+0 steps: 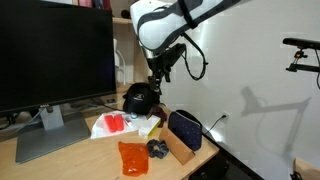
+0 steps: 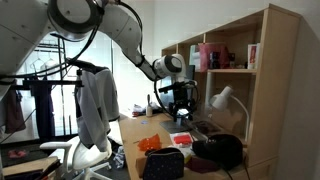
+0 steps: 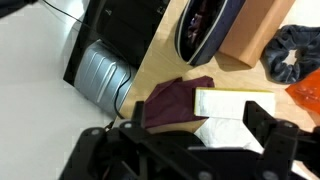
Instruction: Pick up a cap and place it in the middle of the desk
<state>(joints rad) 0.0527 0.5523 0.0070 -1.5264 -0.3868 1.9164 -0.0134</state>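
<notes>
The dark cap (image 1: 139,98) is at the back of the desk, and my gripper is over the maroon cloth (image 3: 180,102), wide of the cap. I should move across toward the cap before I go down to grasp it.
A dark cap (image 1: 138,97) rests at the back of the tan desk (image 1: 85,158), behind a red and white pile; in this light I cannot tell grey from black. It shows as a dark rounded shape (image 2: 220,150) in both exterior views. My gripper (image 1: 160,72) hangs open above the desk, a little to the right of the cap and well above it. In the wrist view the gripper (image 3: 197,118) stands wide open over a maroon cloth (image 3: 175,100) and a white sheet (image 3: 235,103), with nothing between its fingers. The cap shows there in part, at the bottom.
A large monitor (image 1: 55,55) fills the desk's left part. A brown box (image 1: 180,148) with a dark blue pouch (image 1: 185,128), a crumpled grey-blue cloth (image 3: 290,55) and an orange bag (image 1: 133,157) lie near the front right. Shelves (image 2: 240,60) and a lamp (image 2: 225,98) stand behind.
</notes>
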